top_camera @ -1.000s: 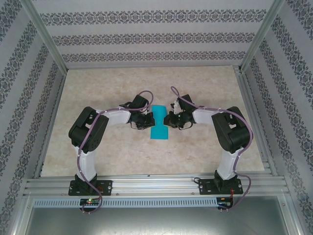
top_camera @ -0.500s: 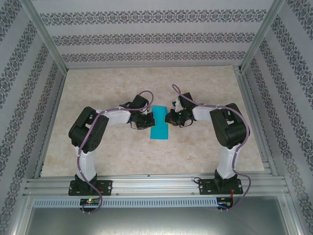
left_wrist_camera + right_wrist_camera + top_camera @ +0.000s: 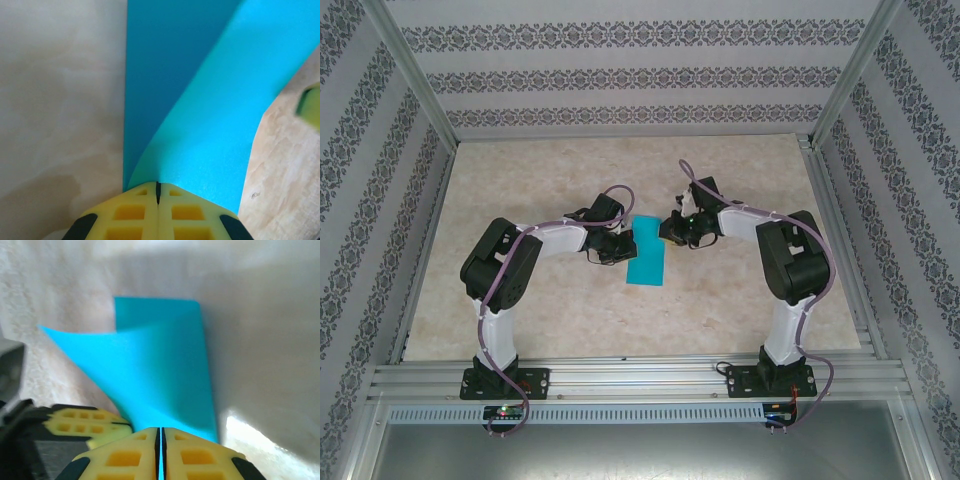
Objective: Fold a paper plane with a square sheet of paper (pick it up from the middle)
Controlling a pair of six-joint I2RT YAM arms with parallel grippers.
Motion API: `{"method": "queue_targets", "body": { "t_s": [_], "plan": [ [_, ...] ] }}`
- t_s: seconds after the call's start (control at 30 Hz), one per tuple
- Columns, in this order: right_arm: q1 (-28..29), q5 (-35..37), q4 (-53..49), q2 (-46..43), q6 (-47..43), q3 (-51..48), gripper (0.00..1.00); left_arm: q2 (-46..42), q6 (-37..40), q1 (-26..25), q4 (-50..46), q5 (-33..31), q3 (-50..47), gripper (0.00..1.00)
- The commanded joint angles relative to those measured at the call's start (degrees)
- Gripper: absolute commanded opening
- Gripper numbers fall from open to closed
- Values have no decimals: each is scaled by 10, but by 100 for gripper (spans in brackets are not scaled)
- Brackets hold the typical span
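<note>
The sheet's top layer rises off the lower layer at the sheet's far end, so my right gripper should press along the sheet's folded edge [image 3: 202,335] toward that end.
The square sheet of paper [image 3: 648,252] is plain turquoise and lies mid-table, its two side edges lifted off the surface. My left gripper [image 3: 622,246] is shut on its left edge; in the left wrist view the sheet [image 3: 200,100] curves up out of the closed yellow jaws of that gripper [image 3: 158,189]. My right gripper [image 3: 669,230] is shut on the right edge. In the right wrist view the paper [image 3: 160,365] runs into the thin slit of the right gripper [image 3: 160,434]. The left gripper's fingers [image 3: 85,424] sit close by, at the lower left of that view.
The beige marbled table [image 3: 520,180] is fenced by aluminium rails, with one rail [image 3: 620,375] along the near edge. Patterned walls close in the back and sides. Both arms bend inward toward the centre.
My right gripper has moved toward the far side with its edge of the paper, so the pinched hourglass outline has become a slanted strip. The left gripper has stayed put.
</note>
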Motion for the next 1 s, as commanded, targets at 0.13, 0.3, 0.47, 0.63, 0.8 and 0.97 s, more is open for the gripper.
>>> {"method": "queue_targets", "body": {
  "t_s": [0.13, 0.3, 0.47, 0.63, 0.8, 0.97],
  "plan": [
    [-4, 12, -26, 44, -18, 40, 12, 3, 20, -6, -79, -26, -19, 0],
    [-4, 38, -27, 60, -18, 27, 12, 2, 21, -6, -78, -25, -21, 0],
    [-3, 60, -53, 80, -16, 30, 12, 2, 24, -6, -80, -25, -25, 0],
    [-7, 46, -60, 50, -14, 47, 12, 2, 23, -6, -80, -26, -26, 0],
    [-23, -6, -30, 36, 4, 68, 12, 1, 24, -6, -80, -26, -26, 0],
    [-27, -19, -33, 61, 6, 97, 12, 1, 24, -6, -80, -25, -25, 0]
  ]
}}
